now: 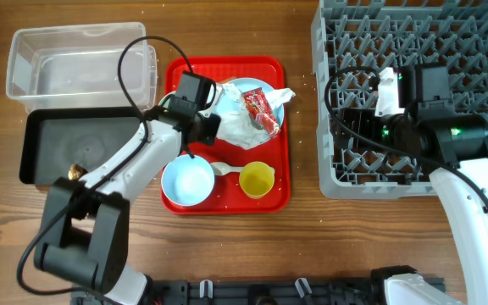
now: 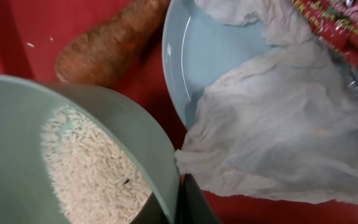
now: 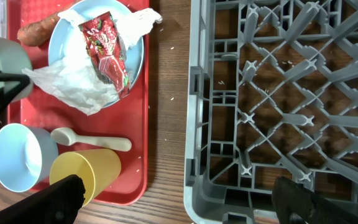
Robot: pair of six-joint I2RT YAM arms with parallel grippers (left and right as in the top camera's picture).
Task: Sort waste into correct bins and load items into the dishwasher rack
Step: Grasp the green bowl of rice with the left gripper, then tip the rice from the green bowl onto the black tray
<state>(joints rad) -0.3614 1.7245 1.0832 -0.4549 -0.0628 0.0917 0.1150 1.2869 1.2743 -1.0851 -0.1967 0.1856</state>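
Observation:
The pale green bowl still has white rice [image 2: 98,165] in it, so my left gripper should tip the rice into the black tray [image 1: 66,142] before the bowl enters the dishwasher rack.
My left gripper [image 2: 182,199] is shut on the rim of the pale green bowl [image 2: 17,124], which holds white rice [image 2: 92,168], over the red serving tray [image 1: 274,195]. Beside it lie the carrot [image 2: 110,43] and the pale blue plate [image 1: 265,89], which carries the crumpled napkin [image 1: 240,125] and the red wrapper [image 1: 261,110]. The pale blue bowl [image 1: 187,180], white spoon [image 1: 225,169] and yellow cup [image 1: 257,179] sit at the tray's front. My right gripper [image 3: 182,205] is wide open and empty over the left edge of the grey dishwasher rack [image 1: 422,93].
The clear tub [image 1: 79,63] stands at the back left, with the black tray [image 1: 74,144] in front of it. A small brown lump [image 1: 76,172] lies at the black tray's front edge. Loose rice grains dot the table between the red tray and the rack.

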